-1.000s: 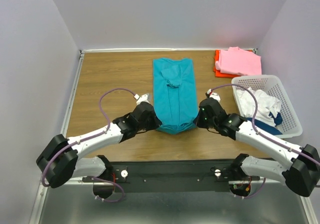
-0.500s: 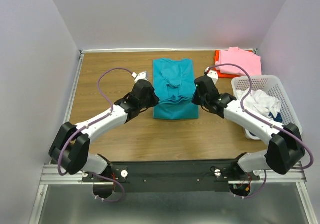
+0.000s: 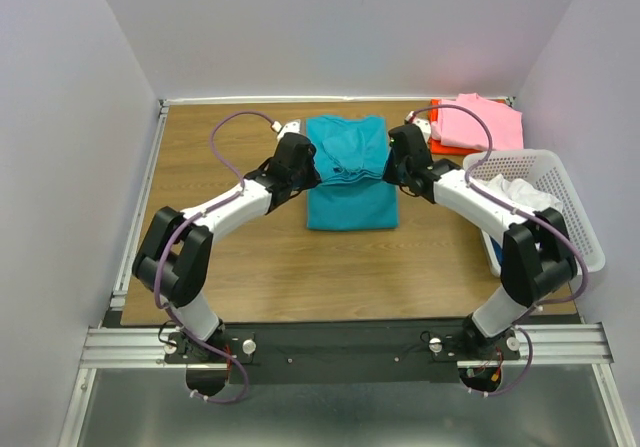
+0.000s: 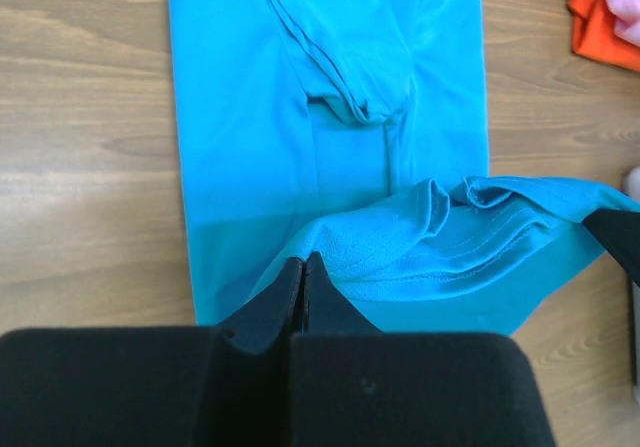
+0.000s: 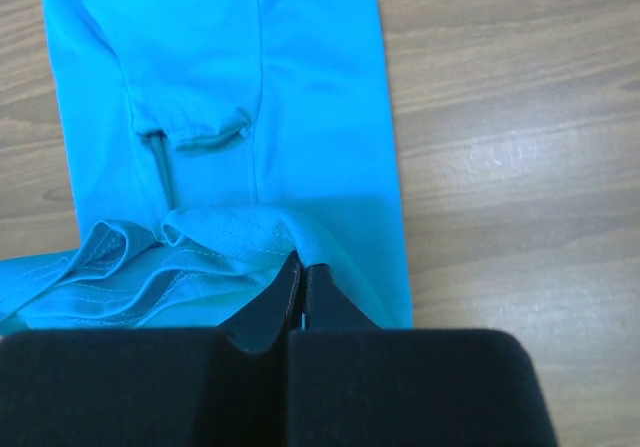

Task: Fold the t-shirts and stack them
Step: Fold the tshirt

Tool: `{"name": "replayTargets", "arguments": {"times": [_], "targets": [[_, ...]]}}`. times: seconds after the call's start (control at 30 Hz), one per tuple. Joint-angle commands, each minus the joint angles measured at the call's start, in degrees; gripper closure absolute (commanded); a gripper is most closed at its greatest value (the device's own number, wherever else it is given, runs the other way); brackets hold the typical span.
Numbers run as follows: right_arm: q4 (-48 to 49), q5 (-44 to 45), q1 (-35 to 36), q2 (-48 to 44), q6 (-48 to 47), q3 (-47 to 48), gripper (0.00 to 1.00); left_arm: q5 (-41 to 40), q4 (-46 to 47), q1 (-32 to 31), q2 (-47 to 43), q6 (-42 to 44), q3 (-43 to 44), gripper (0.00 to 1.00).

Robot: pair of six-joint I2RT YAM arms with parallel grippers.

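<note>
Both hem corners (image 3: 323, 180) are level across the teal t-shirt's body, so my left gripper should go on carrying its corner toward the folded sleeves (image 3: 352, 163) and let go of it there.
The teal t-shirt (image 3: 350, 205) lies lengthwise in the middle of the table, its sleeves folded in. Its near hem is lifted and carried back over the body. My left gripper (image 3: 316, 172) is shut on the hem's left corner (image 4: 340, 257), and the closed jaws (image 4: 303, 259) pinch the cloth. My right gripper (image 3: 386, 172) is shut on the hem's right corner (image 5: 285, 235), fingertips together (image 5: 302, 260). Between the two the hem sags in wrinkles above the flat part of the shirt (image 5: 300, 87). A folded pink t-shirt (image 3: 480, 122) lies on an orange-red one (image 3: 437, 142) at the far right corner.
A white lattice basket (image 3: 578, 222) stands at the right edge with a crumpled white t-shirt (image 3: 522, 199) inside; my right arm passes over its left side. The orange-red cloth (image 4: 600, 17) shows just right of the teal shirt. Walls close the far and side edges.
Both grippers have moved away from the near edge toward the far side, carrying the teal shirt's hem over its body. The shirt on the table now looks somewhat shorter.
</note>
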Motion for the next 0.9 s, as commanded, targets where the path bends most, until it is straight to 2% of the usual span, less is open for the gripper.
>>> {"name": "replayTargets", "arguments": {"times": [0.0,0.53,0.73,0.8,0.83,0.87], "targets": [[1.70,-2.42,-1.07,3.11,-1.91,3.00,0.99,1.62,0.21,1.53,3.30,1.99,2.76,1.00],[2.49,-6.29,-4.50,16.74,-2.70,12.14,0.99,6.02,-0.40,5.93,15.77,4.37,12.16,1.00],[2.58,-7.61,-5.73,20.87,-2.35,13.72,0.95,6.28,-1.28,6.37,18.68,4.37,13.93,0.97],[2.58,-8.31,-6.08,21.66,-2.61,14.60,0.89,6.11,-1.37,6.55,19.30,4.19,14.28,0.94],[2.49,-8.57,-6.17,22.27,-2.78,15.21,0.85,6.11,-1.46,6.63,19.65,4.10,14.45,0.88],[2.49,-8.93,-6.34,22.54,-2.96,15.39,0.80,5.93,-1.63,6.81,19.74,4.19,14.89,0.70]]}}
